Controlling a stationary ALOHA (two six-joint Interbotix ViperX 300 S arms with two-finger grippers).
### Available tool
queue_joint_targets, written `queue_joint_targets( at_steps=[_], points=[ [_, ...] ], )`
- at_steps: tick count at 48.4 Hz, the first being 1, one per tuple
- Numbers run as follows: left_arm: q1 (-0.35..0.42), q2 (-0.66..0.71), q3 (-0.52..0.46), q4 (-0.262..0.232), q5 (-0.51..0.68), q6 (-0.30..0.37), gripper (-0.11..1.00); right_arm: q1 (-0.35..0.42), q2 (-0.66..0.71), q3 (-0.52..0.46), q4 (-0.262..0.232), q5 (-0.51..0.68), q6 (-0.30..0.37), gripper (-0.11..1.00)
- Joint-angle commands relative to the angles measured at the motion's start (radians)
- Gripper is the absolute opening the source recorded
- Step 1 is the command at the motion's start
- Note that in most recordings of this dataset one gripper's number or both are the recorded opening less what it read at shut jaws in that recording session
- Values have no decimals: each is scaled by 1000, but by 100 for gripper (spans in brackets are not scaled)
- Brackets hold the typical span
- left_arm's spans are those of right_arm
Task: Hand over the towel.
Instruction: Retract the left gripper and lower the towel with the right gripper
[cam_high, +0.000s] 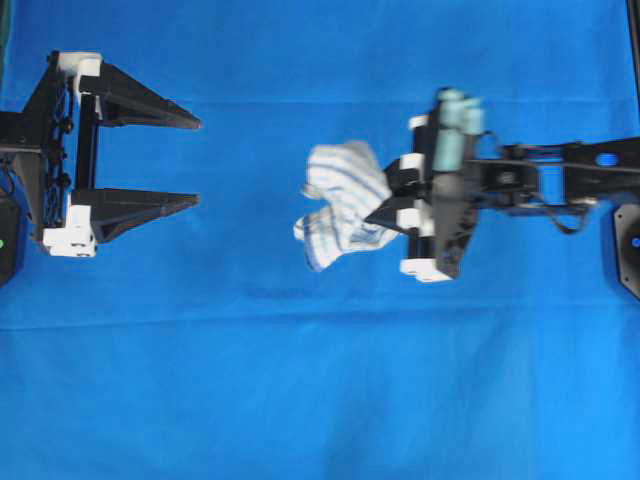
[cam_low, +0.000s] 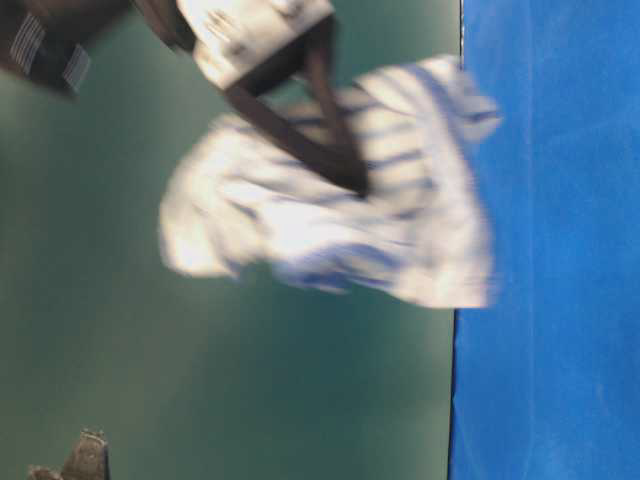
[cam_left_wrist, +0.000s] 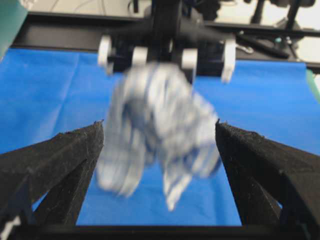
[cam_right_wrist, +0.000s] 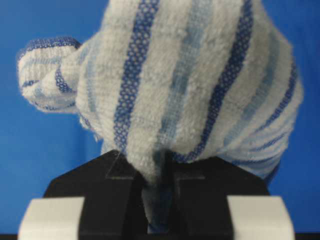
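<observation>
I should put the towel down on the blue sheet (cam_high: 281, 222) near the middle with my right gripper and move away, because the bunched towel (cam_high: 345, 195) hangs short of my open left gripper.
The towel (cam_high: 342, 203) is a small white cloth with blue and grey stripes. My right gripper (cam_high: 385, 212) is shut on it and holds it bunched above the blue sheet, near the middle. In the right wrist view the towel (cam_right_wrist: 190, 85) bulges out in front of the closed black jaws. My left gripper (cam_high: 196, 162) is open wide at the left, well short of the towel. In the left wrist view the blurred towel (cam_left_wrist: 157, 125) hangs ahead between my two spread fingers (cam_left_wrist: 60, 160). The table-level view shows the towel (cam_low: 340, 200) hanging from the right gripper.
A large plain blue sheet (cam_high: 300, 380) covers the table. The right arm (cam_high: 560, 175) stretches in from the right edge. A dark rail and cables (cam_left_wrist: 60, 35) run beyond the sheet's far edge in the left wrist view.
</observation>
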Motion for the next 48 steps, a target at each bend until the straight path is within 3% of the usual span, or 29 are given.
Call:
queue_joint_targets(
  at_steps=[1,9,17,48],
  points=[
    [-3,-2,-15,-2,-9,0,94,-5,69,-80,-2,100,-3,9],
    [-3,0,-15,-2,-11,0,94,-5,249,-155,-5,229,-11,9],
    [-3,-2,-14,-2,-9,0,94,-5,347,-184,-5,245,-8,9],
    [-3,0,-9,-2,-5,0,94,-5,353,-186,0,239,2,12]
  ],
)
